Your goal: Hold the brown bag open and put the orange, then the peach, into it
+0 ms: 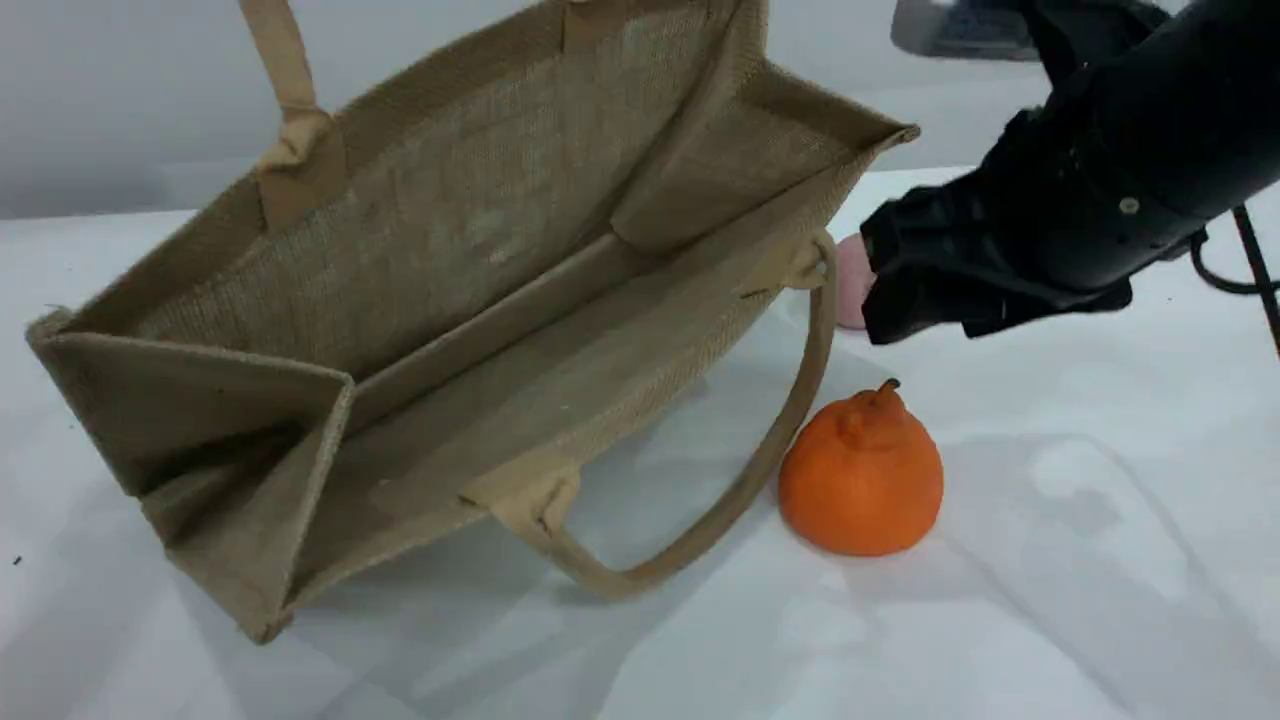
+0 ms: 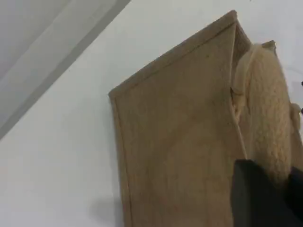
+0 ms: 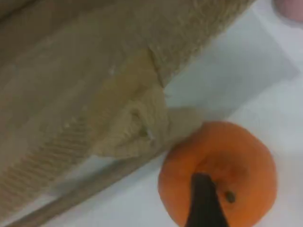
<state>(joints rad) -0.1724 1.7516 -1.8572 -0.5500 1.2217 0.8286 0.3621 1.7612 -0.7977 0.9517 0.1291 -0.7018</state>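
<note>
My gripper will lower the orange inside the brown bag (image 1: 504,252), which will keep its opening wide open, because the bag's upper handle (image 1: 281,54) runs tight upward.
The brown bag (image 1: 470,300) stands tilted on the white table, mouth wide open toward the camera. Its upper handle (image 1: 285,70) runs up out of the scene view. In the left wrist view my left gripper (image 2: 265,198) is shut on that handle (image 2: 265,109) above the bag's side (image 2: 180,142). The lower handle (image 1: 720,520) droops onto the table. To its right, the orange (image 1: 860,475) sits upright. My right gripper (image 1: 885,300) hovers open above and behind it, holding nothing; its fingertip (image 3: 203,203) shows over the orange (image 3: 236,161). The pink peach (image 1: 852,280) peeks out behind that gripper.
The right arm's black body (image 1: 1120,170) slants in from the upper right, with a cable (image 1: 1230,270) hanging behind it. A grey wall (image 1: 120,100) backs the table. White tabletop (image 1: 1050,560) stretches in front of and to the right of the orange.
</note>
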